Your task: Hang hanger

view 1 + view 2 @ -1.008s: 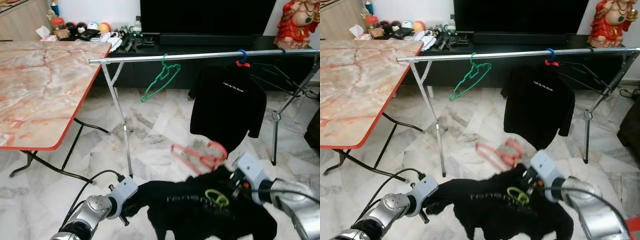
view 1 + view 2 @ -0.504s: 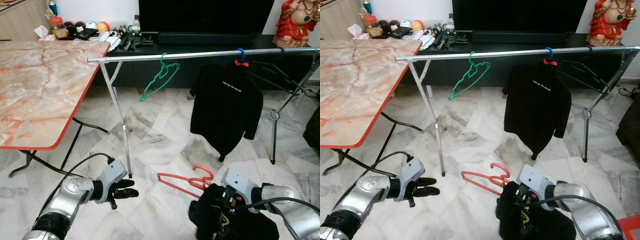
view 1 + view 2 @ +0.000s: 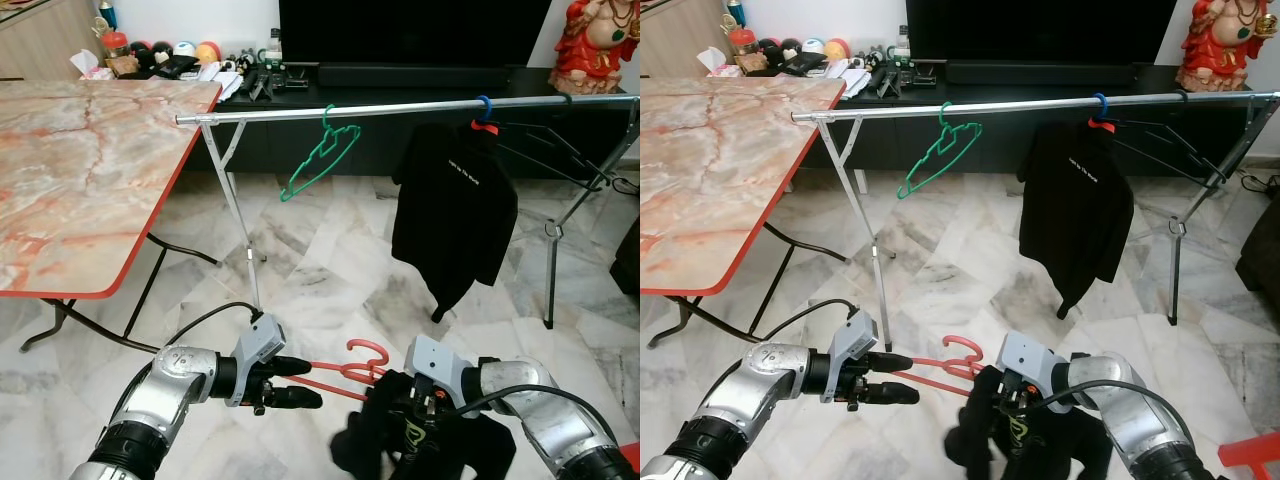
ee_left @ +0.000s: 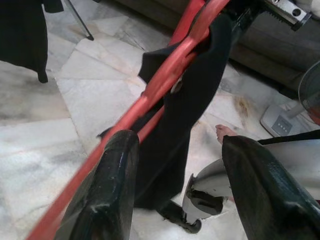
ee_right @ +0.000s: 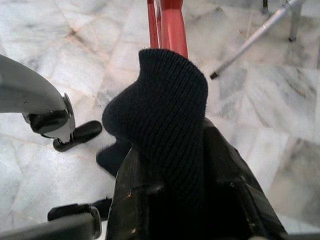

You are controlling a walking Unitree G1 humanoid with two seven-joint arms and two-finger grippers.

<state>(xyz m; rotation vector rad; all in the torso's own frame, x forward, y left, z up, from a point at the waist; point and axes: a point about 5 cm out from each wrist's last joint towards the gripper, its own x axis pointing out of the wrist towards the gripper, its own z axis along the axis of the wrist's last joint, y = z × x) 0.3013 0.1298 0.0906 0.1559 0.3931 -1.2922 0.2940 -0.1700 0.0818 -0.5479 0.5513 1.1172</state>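
Observation:
My left gripper will pull the red hanger (image 3: 366,359), and the hanger will slide out whole, because one red arm (image 3: 334,387) already sticks out of the black shirt.
A red hanger (image 3: 345,372) sticks out of a black shirt (image 3: 425,450) that hangs low over the marble floor. My right gripper (image 5: 175,195) is shut on the shirt's knit collar, where the hanger's red neck (image 5: 172,25) comes out. My left gripper (image 3: 306,383) is open, its two black fingers (image 4: 112,170) just beside the hanger's red arm (image 4: 165,75). Further off, the silver rail (image 3: 400,108) carries a green hanger (image 3: 320,160) and another black shirt (image 3: 455,215) hanging from a blue hook.
A marble-topped folding table (image 3: 80,170) with a red edge stands at the left. The rail's legs (image 3: 240,230) stand just ahead of my arms. A dark TV console (image 3: 420,80) runs behind. A person's bare foot (image 4: 224,133) and a fan base (image 4: 280,117) are in the left wrist view.
My left gripper has reached right until its open fingers are close to the red hanger's arm. My right gripper has carried shirt and hanger to the left. The hung black shirt has turned slightly.

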